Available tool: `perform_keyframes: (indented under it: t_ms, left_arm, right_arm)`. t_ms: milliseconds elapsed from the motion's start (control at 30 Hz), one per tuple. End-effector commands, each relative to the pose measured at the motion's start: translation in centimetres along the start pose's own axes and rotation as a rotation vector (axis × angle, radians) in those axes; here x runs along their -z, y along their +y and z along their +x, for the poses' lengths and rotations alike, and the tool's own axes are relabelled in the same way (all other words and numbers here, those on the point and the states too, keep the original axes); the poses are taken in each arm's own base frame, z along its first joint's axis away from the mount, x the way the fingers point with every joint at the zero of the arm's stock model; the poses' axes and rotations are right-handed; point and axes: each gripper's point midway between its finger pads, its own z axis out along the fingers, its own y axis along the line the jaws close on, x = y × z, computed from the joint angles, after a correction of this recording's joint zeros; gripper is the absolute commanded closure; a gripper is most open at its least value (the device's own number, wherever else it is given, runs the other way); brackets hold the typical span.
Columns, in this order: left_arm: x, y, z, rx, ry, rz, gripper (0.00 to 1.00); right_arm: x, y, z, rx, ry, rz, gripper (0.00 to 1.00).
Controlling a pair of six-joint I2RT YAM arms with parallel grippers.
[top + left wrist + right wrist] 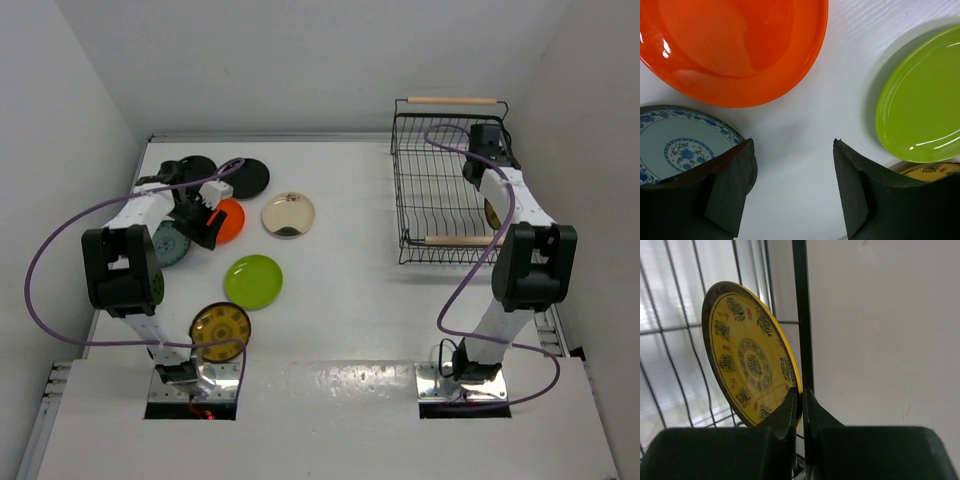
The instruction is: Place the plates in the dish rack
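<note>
The robot's right hand should keep lowering the brown-gold plate [751, 356], which is on edge and lined up with the dish rack's wires [711, 402], until the plate's rim settles among them.
My right gripper [802, 399] is shut on the rim of a brown-gold patterned plate [747, 355], held on edge inside the dish rack [440, 185] against its right wall wire [800, 315]. In the top view that plate [491, 214] shows beside the right gripper [489, 203]. My left gripper [792, 145] is open and empty, low over the table between the orange-red plate [735, 45], the blue-grey patterned plate [675, 145] and the lime green plate [925, 100]. The left gripper [207, 226] partly covers the orange-red plate [231, 219].
Flat on the table lie two black plates [247, 177] [195, 168], a cream plate [288, 214], the lime green plate [253, 281], the blue-grey plate [170, 244] and a second brown-gold plate [220, 327]. White walls close in the table on three sides.
</note>
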Motion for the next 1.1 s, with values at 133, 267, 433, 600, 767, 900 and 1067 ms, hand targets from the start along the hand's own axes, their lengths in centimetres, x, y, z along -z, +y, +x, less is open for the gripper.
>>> perform_keyframes:
  t_ms: [133,267,433,600,767,900,1067]
  left_arm:
    - [0.7,-0.2,-1.0,-0.022,-0.028,0.014,0.32]
    - [0.5,-0.4,-0.7,-0.019,-0.021,0.020,0.32]
    - [0.6,-1.0,0.6,-0.072,0.021,0.044,0.32]
    - [1.0,-3.6,3.7,-0.175,0.110,0.171,0.32]
    - [1.3,-6.2,7.0,-0.300,0.191,0.294,0.26]
    - [1.2,-8.1,8.8,-0.368,0.228,0.365,0.19]
    - [0.0,-10.4,10.6,-0.433,0.285,0.413,0.19]
  right_arm:
    - [0.9,-2.9,0.2,-0.070,-0.046,0.080,1.00]
    - [-0.1,-1.5,1.8,-0.060,-0.005,0.054,1.00]
    - [-1.0,0.6,3.1,-0.038,0.026,-0.007,1.00]
    - [-1.6,1.3,3.2,-0.037,0.048,-0.024,1.00]
    - [-1.6,0.9,2.5,-0.067,0.063,-0.035,0.75]
    - [-0.9,0.0,1.5,-0.099,0.032,-0.034,0.53]
    - [0.4,-1.2,0.6,-0.149,-0.003,-0.032,0.26]
